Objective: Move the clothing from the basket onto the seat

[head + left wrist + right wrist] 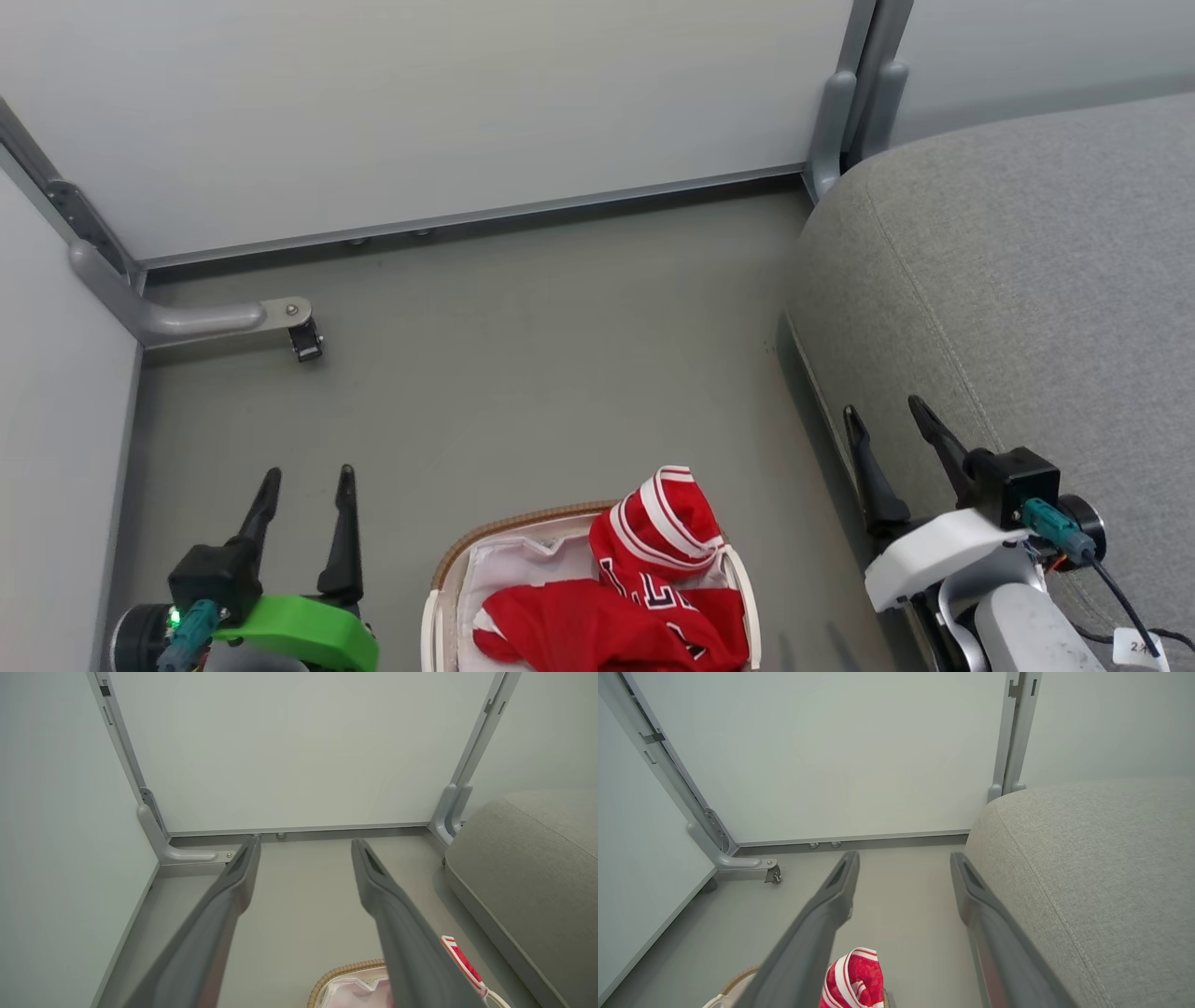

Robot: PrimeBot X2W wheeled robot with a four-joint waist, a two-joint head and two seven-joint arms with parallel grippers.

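My gripper will lift the plain red fold [566, 623] away as its own garment and leave striped clothing behind, because the fold cuts across the lettering [661, 594].
The red clothing [644, 588] with white-striped trim lies piled in the white basket [448, 569], which has a brown rim and sits at the bottom middle of the head view. One red fold rises above the rim [854, 975]. The grey seat [1027, 280] fills the right side. My left gripper [308, 476] hovers open over the floor, left of the basket, holding nothing. My right gripper [882, 406] is open and empty too, beside the seat's front edge. From the left wrist, the basket rim [345, 970] and a strip of red clothing [462, 956] peek past the fingers [397, 924].
Pale partition panels close off the back and left, on grey metal feet; one foot [215, 322] with a small caster juts onto the floor at the left. Grey floor [541, 373] stretches between basket, panels and seat.
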